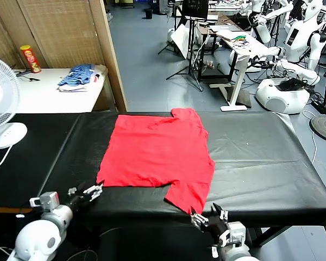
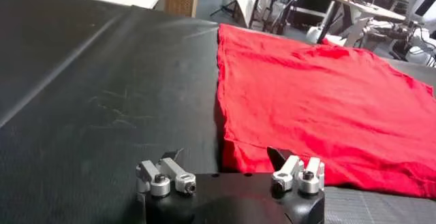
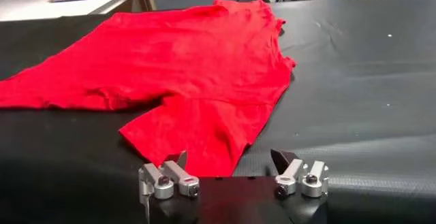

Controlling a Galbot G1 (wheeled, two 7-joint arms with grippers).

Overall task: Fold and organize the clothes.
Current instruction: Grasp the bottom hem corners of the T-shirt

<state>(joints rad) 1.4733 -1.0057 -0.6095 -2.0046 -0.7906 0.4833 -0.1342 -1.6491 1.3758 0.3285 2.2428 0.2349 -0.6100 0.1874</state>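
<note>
The near side of the red T-shirt [image 1: 135, 184] is rippled and loose [image 3: 102, 97] between corner and sleeve, so the cloth there will droop when the robot lifts both.
The clothes, one plain bright red T-shirt [image 1: 157, 152], lie spread flat on the black table [image 1: 261, 157], with one sleeve reaching toward the front edge. My left gripper [image 1: 92, 191] hovers low at the shirt's front left corner, open and empty. In the left wrist view the left gripper [image 2: 227, 156] has that corner of the shirt [image 2: 320, 89] just ahead between its fingers. My right gripper [image 1: 209, 217] sits at the front edge just short of the sleeve tip, open. The right wrist view shows the right gripper [image 3: 229, 158] facing the sleeve [image 3: 197, 137], touching nothing.
A white fan [image 1: 0, 103] stands at the table's left end. Behind it a white side table holds a blue striped pile [image 1: 79, 76] and a chips can [image 1: 30, 58]. Other robots [image 1: 293, 54] and stands fill the far right floor.
</note>
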